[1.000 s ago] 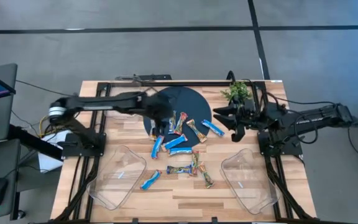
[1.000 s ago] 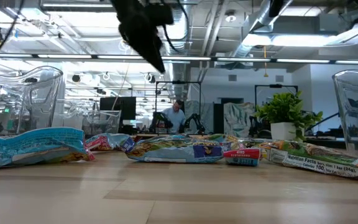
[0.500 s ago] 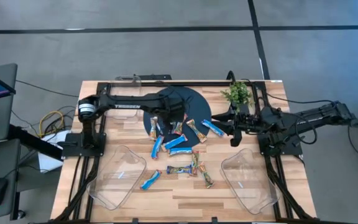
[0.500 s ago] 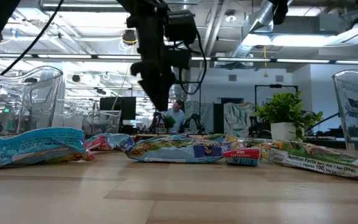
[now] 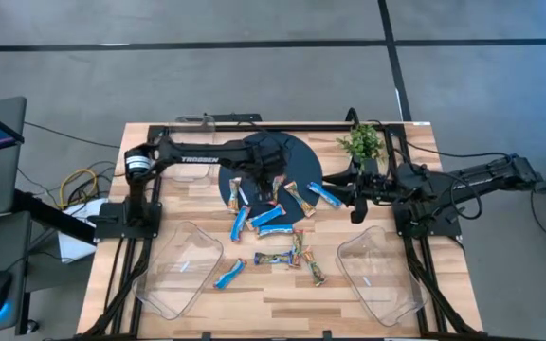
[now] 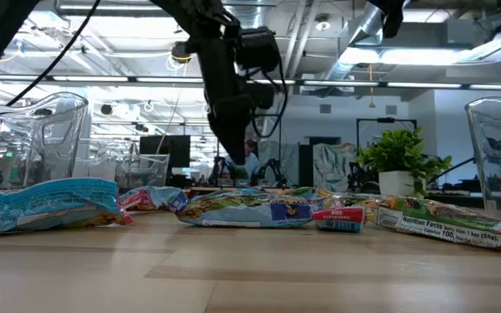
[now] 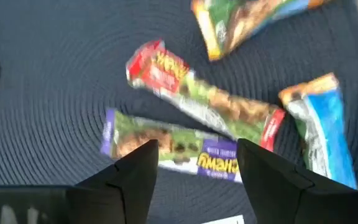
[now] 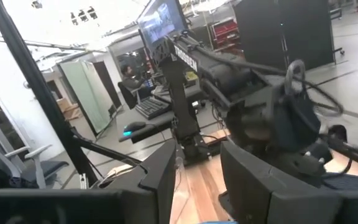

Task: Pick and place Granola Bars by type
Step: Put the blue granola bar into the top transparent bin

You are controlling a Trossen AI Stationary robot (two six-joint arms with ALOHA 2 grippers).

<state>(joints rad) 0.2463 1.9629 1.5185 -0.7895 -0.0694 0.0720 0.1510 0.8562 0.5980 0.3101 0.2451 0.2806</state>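
Note:
The green-and-purple bar (image 7: 135, 135) runs lengthwise from finger to finger, so next my left gripper turns and goes down to pinch across the bar's narrow middle (image 7: 182, 148).
Granola bars lie scattered on a dark round mat (image 5: 297, 156) and on the wood in front of it: blue ones (image 5: 265, 217), and tan, red and green ones (image 5: 299, 248). One blue bar (image 5: 228, 273) lies just to the right of the left clear tray. My left gripper (image 5: 273, 189) hangs open over the mat. In the left wrist view my left gripper (image 7: 196, 152) has its fingers on either side of a green-and-purple bar (image 7: 173, 144), above it and apart from it. A red-and-green bar (image 7: 197, 99) lies just beyond. My right gripper (image 5: 354, 194) waits open at the mat's right edge.
Two clear plastic trays stand near the table's near edge, left (image 5: 173, 275) and right (image 5: 382, 279). A small potted plant (image 5: 363, 142) stands at the far right. Bars fill the middle of the table between the trays. In the low view a person (image 6: 249, 161) shows far off in the room.
My left gripper has swung toward the table's right, out over the dark mat, and has come down toward the bars lying there. The bars have not moved.

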